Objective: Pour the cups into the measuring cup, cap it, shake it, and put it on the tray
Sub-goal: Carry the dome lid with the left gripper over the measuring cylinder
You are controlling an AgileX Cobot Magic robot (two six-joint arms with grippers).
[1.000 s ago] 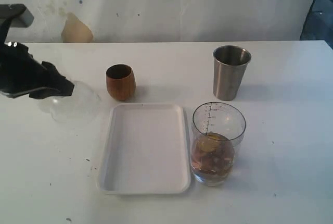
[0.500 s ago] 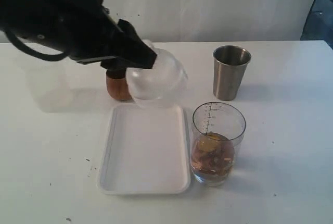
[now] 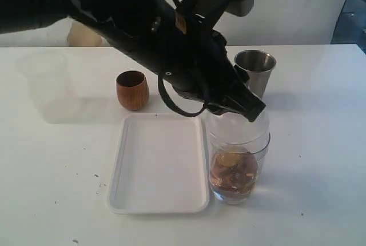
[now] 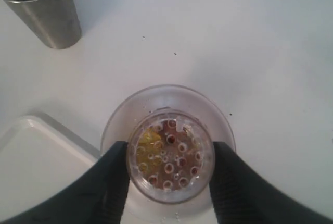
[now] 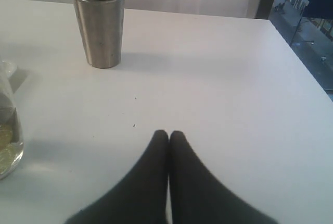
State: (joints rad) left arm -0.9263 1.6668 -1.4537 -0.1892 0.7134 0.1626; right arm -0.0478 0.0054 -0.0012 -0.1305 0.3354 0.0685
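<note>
The clear dome lid is crooked at the measuring cup's opening (image 3: 240, 146), so next my left gripper lets go of its neck, moves up, closes and pushes down on the lid's top (image 4: 170, 156).
The measuring cup (image 3: 234, 169) stands right of the tray (image 3: 160, 163) with brown and yellow pieces in its bottom. My left gripper (image 3: 250, 110) hangs just above it, shut on the neck of a clear dome lid (image 3: 237, 127) that sits at the cup's mouth. In the left wrist view the black fingers (image 4: 112, 182) flank the lid (image 4: 169, 153), and the contents show through it. The wooden cup (image 3: 132, 90) stands behind the tray. The steel tumbler (image 3: 258, 63) is behind the measuring cup, partly hidden by the arm. My right gripper (image 5: 169, 135) is shut and empty, low over bare table well in front of the tumbler (image 5: 101, 26).
A frosted translucent cup (image 3: 47, 88) stands at the far left of the table. The left arm (image 3: 148, 28) spans the back of the scene from the upper left. The table's right edge (image 5: 307, 73) lies beyond the right gripper.
My left arm has swung from the far left across the table to the right, carrying the dome lid over the tray to the mouth of the measuring cup.
</note>
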